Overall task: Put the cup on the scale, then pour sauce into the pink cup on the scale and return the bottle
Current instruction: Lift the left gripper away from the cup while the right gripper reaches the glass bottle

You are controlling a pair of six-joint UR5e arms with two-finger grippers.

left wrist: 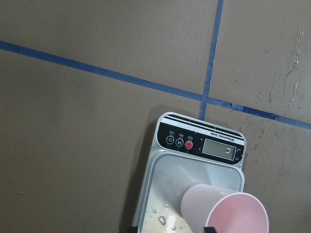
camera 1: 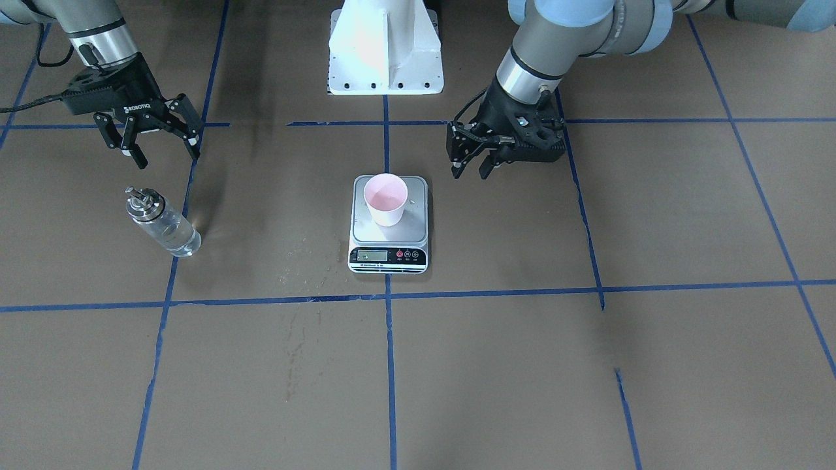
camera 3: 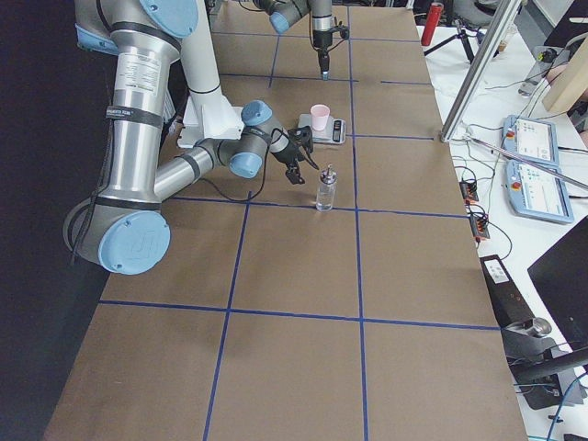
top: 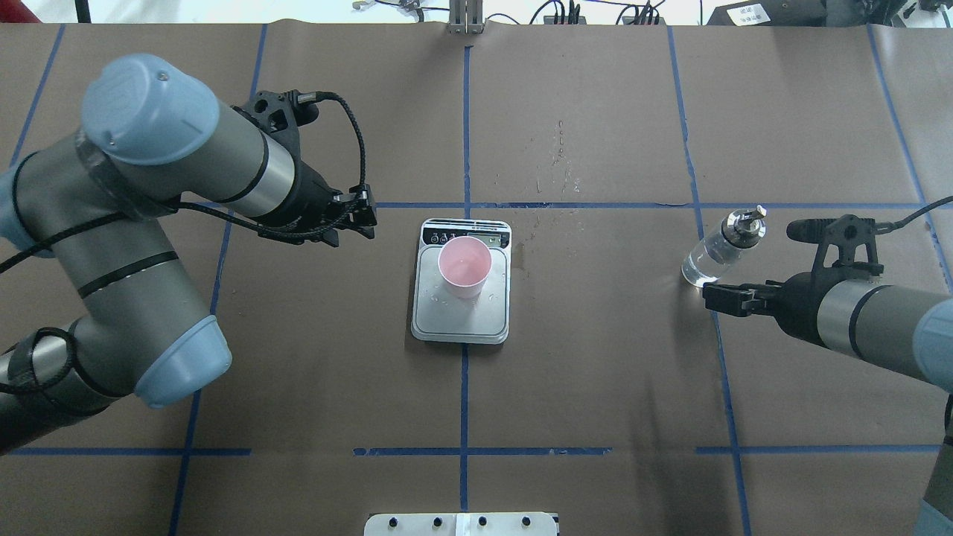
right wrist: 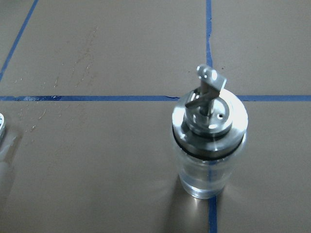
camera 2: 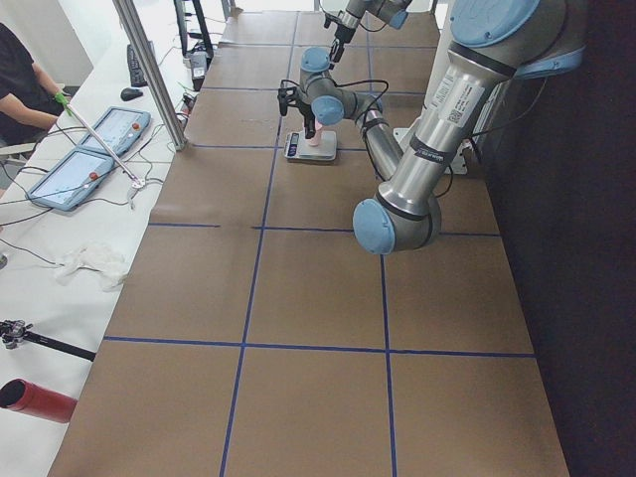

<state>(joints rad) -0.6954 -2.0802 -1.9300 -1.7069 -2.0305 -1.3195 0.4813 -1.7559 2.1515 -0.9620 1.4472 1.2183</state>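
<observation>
My gripper will tilt the bottle. A slanted flap [right wrist: 211,79] covers the bottle's narrow spout [right wrist: 207,105], so the flap will swing open by itself and let out a thin stream when the bottle tilts.
The pale pink cup [camera 1: 386,199] stands upright on the silver scale [camera 1: 388,256] at the table's middle, also in the overhead view [top: 464,266]. Water drops lie on the scale's platform [left wrist: 167,194] beside the cup [left wrist: 226,211]. My left gripper [camera 1: 471,173] is open and empty, just off the scale's back corner, apart from the cup. The clear glass bottle [camera 1: 163,222] with its silver pourer cap stands upright on the table, with clear sauce in it [right wrist: 209,141]. My right gripper [camera 1: 164,155] is open and empty, a little behind the bottle [top: 722,249] and not touching it.
The white robot base [camera 1: 385,49] stands behind the scale. Blue tape lines [camera 1: 390,365] cross the brown table. Wet spots [top: 555,160] mark the paper beyond the scale. Tablets and cables [camera 3: 533,156] lie on a white side bench.
</observation>
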